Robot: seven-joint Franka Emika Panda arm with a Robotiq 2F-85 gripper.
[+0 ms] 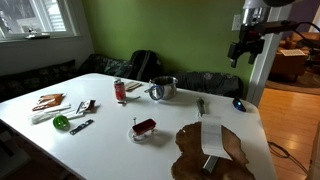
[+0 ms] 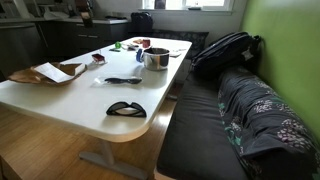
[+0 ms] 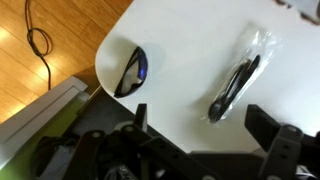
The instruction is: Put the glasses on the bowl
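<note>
The small blue-tinted dark object [image 1: 238, 104] bends around a pale gap [image 3: 131, 73], so I should expect to find thin arms folded behind it when I pick it up.
A small dark red item with pale clear parts lies on the white table [image 1: 110, 140] near its front middle. The shiny silver metal bowl [image 1: 163, 88] stands upright further back; it also shows in an exterior view [image 2: 156, 58]. My gripper [image 1: 238, 52] hangs high above the table's far right end, well away from both. In the wrist view my gripper [image 3: 205, 130] is open and empty, above the table corner. The glasses are in the wrist view, and the bowl is out of it.
The blue-tinted dark glasses lie at the table corner, a black item in clear plastic [image 3: 235, 85] beside it. A red can [image 1: 120, 90], a green round thing [image 1: 61, 122] and a wooden board [image 1: 210, 150] are on the table. A backpack [image 2: 225, 50] sits on the bench.
</note>
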